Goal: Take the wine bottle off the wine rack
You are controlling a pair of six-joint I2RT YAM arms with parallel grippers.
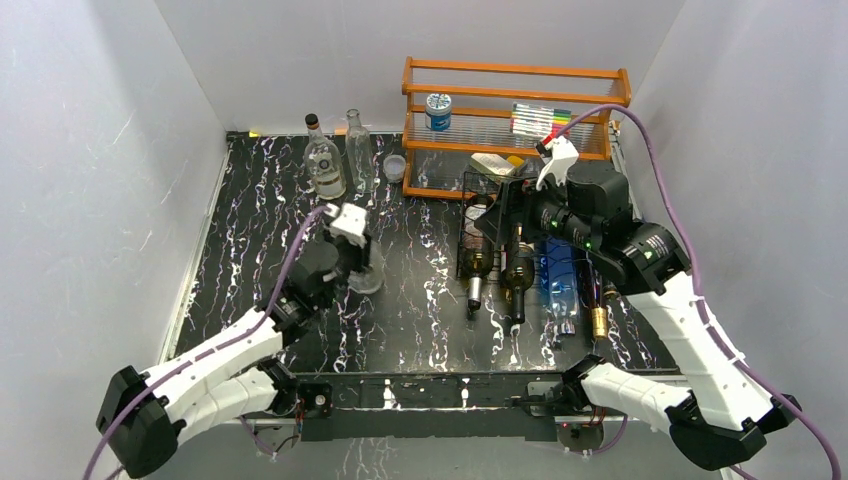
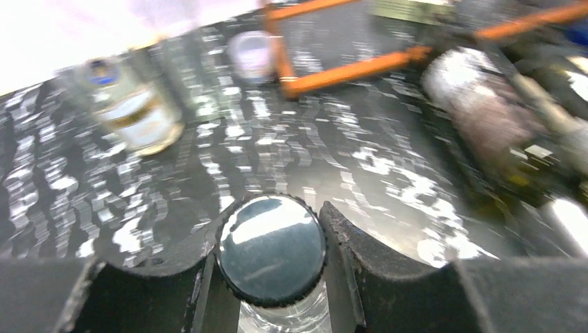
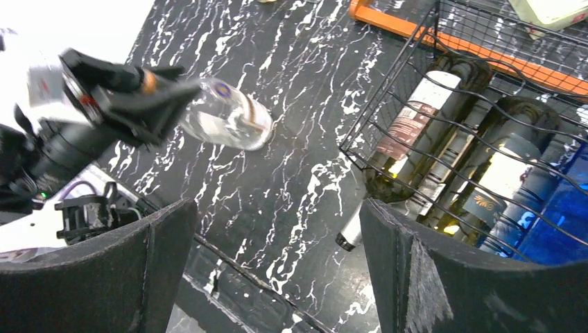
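Observation:
My left gripper is carrying the clear glass bottle [image 1: 368, 276] by its neck. The back corner [image 1: 287, 187] beside the standing bottles is free, so the gripper should keep carrying the bottle until it stands there.
The black wire wine rack [image 1: 468, 215] stands right of centre, also in the right wrist view [image 3: 388, 97]. Two dark wine bottles [image 1: 479, 262] [image 1: 518, 275] lie in its slots, necks toward me; they show again [image 3: 416, 132] [image 3: 496, 170]. A blue bottle [image 1: 560, 275] and a gold-capped bottle [image 1: 600, 318] lie beside them. My right gripper [image 1: 505, 215] is open and empty above the rack's left end [image 3: 277, 222]. My left gripper [image 1: 360, 252] is shut on the neck of a clear glass bottle [image 1: 368, 275] with a dark cap [image 2: 272, 248], carrying it above the table left of the rack.
An orange wooden shelf [image 1: 515, 95] stands behind the rack, holding a tin [image 1: 438, 110] and markers [image 1: 540, 120]. Two clear bottles [image 1: 324, 165] [image 1: 359, 150] and a small cup [image 1: 396, 166] stand at the back. White walls close in on the table.

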